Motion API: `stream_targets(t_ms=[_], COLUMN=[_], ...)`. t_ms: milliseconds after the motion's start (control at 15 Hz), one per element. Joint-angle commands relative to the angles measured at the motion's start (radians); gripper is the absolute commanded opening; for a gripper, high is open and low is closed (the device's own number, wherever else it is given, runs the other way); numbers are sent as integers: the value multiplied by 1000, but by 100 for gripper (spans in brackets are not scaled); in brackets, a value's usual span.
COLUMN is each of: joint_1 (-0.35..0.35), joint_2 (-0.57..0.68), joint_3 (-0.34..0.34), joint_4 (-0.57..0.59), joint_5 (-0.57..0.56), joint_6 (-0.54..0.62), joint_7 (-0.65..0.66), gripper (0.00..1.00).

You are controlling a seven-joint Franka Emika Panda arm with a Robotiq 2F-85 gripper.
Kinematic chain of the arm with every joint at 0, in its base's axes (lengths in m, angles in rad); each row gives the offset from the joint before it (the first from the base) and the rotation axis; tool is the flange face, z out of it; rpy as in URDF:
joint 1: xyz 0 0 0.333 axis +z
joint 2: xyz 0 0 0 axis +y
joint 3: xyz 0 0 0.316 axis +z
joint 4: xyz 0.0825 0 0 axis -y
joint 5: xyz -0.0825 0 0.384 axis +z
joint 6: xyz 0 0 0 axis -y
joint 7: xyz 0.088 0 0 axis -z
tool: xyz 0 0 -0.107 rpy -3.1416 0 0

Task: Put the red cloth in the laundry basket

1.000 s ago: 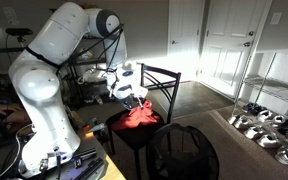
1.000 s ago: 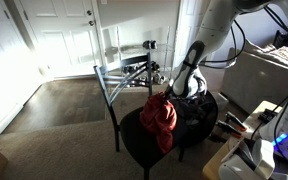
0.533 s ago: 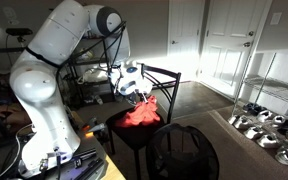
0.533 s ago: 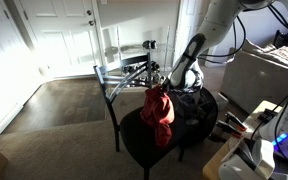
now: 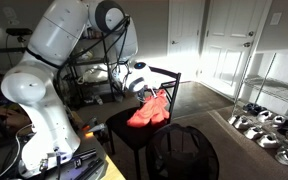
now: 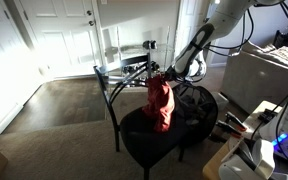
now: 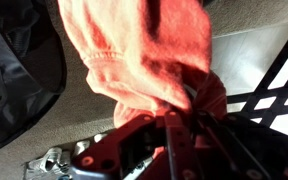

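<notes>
The red cloth's lower end (image 5: 140, 121) is still draped on the seat next to the chair back, so my gripper should raise it high and clear before it swings over the laundry basket (image 5: 186, 150).
The red cloth (image 5: 150, 109) hangs from my gripper (image 5: 148, 91), its lower end still resting on the dark round seat (image 5: 122, 128). It also shows in an exterior view (image 6: 161, 103), draped onto the seat (image 6: 144, 143), and fills the top of the wrist view (image 7: 144, 50). My gripper (image 7: 179, 108) is shut on the cloth's upper fold. The black laundry basket (image 5: 182, 152) stands on the floor beside the seat; in an exterior view it sits behind the cloth (image 6: 196, 108). Its dark mesh edge shows in the wrist view (image 7: 14, 70).
A metal-framed shelf rack (image 6: 124, 75) stands behind the seat. A rack with shoes (image 5: 266, 125) is by the doors. A table edge with cables (image 6: 246, 150) is close to the robot base. Carpeted floor (image 6: 54, 120) lies open toward the doors.
My gripper has risen and moved toward the basket side, pulling the red cloth's upper part up off the seat while its lower end stays draped there.
</notes>
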Motion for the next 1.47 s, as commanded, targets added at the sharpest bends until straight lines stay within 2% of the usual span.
stream_targets(t_ms=[0, 133, 267, 533, 800, 933, 1133, 1200, 1400], joint_1=[-152, -208, -229, -166, -101, -117, -181, -123, -145], joint_2=[-15, -13, -28, -84, -120, -106, -55, -60, -45], joint_3=[112, 152, 166, 102, 71, 95, 164, 110, 133], joint_4=[-32, -37, -27, -38, -62, -58, -59, -30, -39], joint_5=[-84, -113, -101, -15, 44, 31, -44, -7, -30], joint_6=[-1, 1, -1, -2, -2, -2, 0, -3, -3], joint_7=[5, 7, 21, 46, 65, 67, 48, 50, 49], gripper=[6, 6, 6, 6, 6, 6, 7, 8, 8])
